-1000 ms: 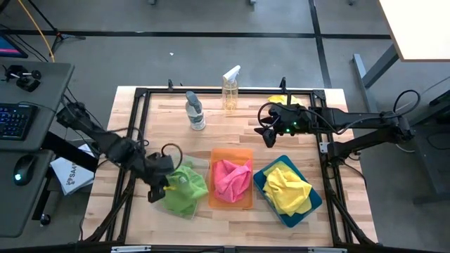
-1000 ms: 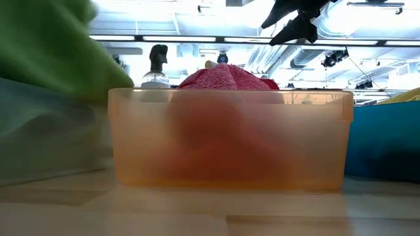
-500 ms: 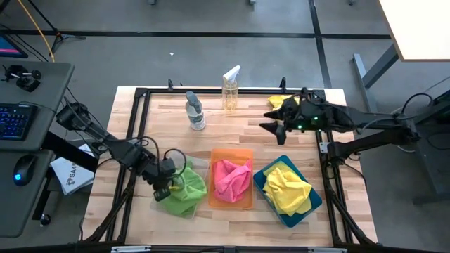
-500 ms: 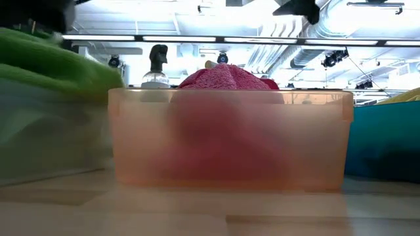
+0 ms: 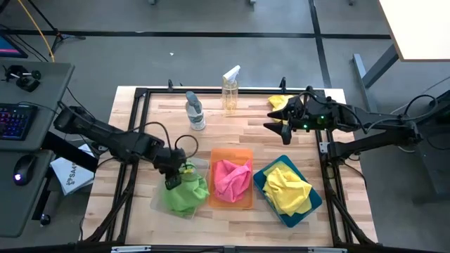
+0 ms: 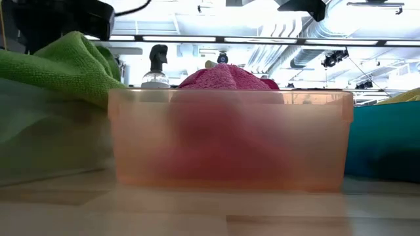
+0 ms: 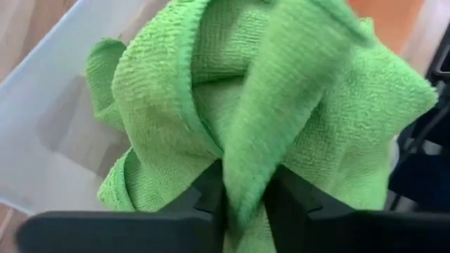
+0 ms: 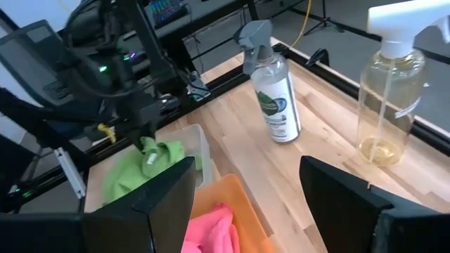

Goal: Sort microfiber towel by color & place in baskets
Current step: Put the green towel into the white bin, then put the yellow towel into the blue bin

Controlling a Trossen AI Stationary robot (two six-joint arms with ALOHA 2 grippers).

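Note:
I expect the far yellow towel [image 5: 279, 103] to bunch up at the pinch and hang in folds below when I carry it, because its edges [image 5: 284, 97] lie loose and rumpled.
Lime green towels [image 5: 184, 191] lie heaped in the clear basket [image 5: 159, 204] at the near left. My left gripper [image 5: 173, 177] is over the heap, shut on a green towel [image 7: 267, 105]. A pink towel [image 5: 232, 176] fills the orange basket [image 5: 232, 153]. Yellow towels [image 5: 287, 187] fill the teal basket [image 5: 309, 205]. Another yellow towel [image 5: 276, 102] lies on the table at the far right. My right gripper [image 5: 275, 122] is open and empty, above the table just near of that towel. My left gripper pinches a raised fold [image 7: 246, 179] of the green towel between its two fingers [image 7: 208, 194]. The fingers come from above, slanting in from the table's left. The towel's lower part rests on the green heap in the clear basket.
Two spray bottles stand at the far middle: a clear one with a grey head [image 5: 195, 112] and a yellowish one with a white head [image 5: 230, 90]. A black frame [image 5: 211, 91] runs round the table top. Bare wood lies between the bottles and the baskets.
My left gripper has gone toward the table's right and a little toward the far edge over the clear basket, its fingers still on either side of a fold of the green towel, which has come down and bunched on the heap. My right gripper has gone toward the far right and turned to point toward the left.

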